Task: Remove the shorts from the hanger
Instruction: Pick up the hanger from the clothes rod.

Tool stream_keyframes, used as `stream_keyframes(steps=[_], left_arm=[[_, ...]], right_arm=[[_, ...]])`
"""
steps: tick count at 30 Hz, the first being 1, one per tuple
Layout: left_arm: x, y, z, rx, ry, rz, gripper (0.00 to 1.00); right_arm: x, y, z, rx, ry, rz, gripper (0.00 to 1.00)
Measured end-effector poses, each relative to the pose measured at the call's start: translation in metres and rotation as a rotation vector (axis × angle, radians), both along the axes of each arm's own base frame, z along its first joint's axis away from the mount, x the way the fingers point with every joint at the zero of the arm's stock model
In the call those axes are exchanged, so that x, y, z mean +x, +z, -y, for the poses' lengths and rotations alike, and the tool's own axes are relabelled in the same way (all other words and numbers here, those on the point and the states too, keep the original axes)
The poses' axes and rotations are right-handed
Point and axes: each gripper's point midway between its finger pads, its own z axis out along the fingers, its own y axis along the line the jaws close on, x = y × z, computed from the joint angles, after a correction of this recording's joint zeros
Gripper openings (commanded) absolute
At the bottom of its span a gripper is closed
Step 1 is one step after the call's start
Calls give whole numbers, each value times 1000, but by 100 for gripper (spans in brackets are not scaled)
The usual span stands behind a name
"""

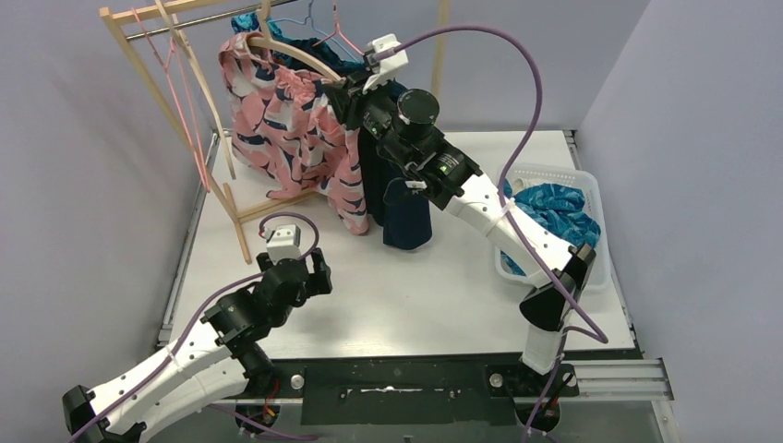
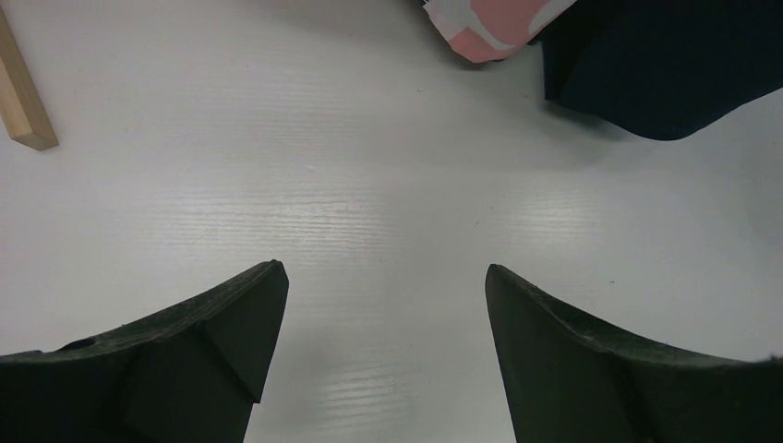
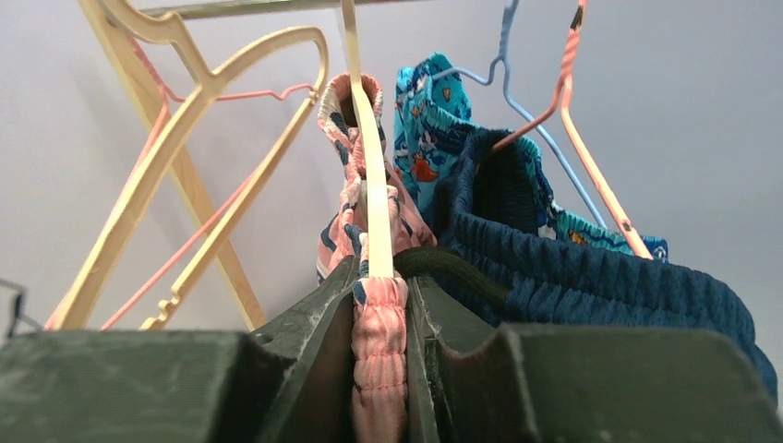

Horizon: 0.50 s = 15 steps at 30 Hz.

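My right gripper should bring the hanger down for my left gripper to take near the hook, because it holds the wooden hanger's end high above my left gripper.
Pink-and-navy floral shorts hang on a curved wooden hanger on the rack. My right gripper is up at the hanger's right end, shut on the pink elastic waistband, with the wooden hanger arm rising just above the fingertips. Dark navy shorts hang just right of it, over a pink wire hanger. Behind them are teal print shorts. My left gripper hovers low over the bare table, open and holding nothing.
A white basket at the right holds blue patterned shorts. The wooden rack frame stands at the back left with an empty pink hanger and an empty wooden one. Its foot lies left of my left gripper. A blue wire hanger is on the rail.
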Motion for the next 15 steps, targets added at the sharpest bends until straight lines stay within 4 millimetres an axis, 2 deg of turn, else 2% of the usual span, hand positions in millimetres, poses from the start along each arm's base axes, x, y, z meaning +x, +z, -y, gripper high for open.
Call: stream_keyframes(steps=[5, 8, 11, 15], left_arm=[[0, 1, -1, -6, 4, 4, 79], [0, 1, -1, -5, 4, 4, 79], [0, 1, -1, -6, 4, 4, 79], [1, 1, -1, -8, 5, 2, 79]], right_arm=[[-11, 13, 3, 17, 33, 26, 0], [-18, 8, 5, 1, 57, 18, 0], [-21, -9, 7, -21, 65, -7, 0], [-23, -45, 11, -42, 58, -62, 0]])
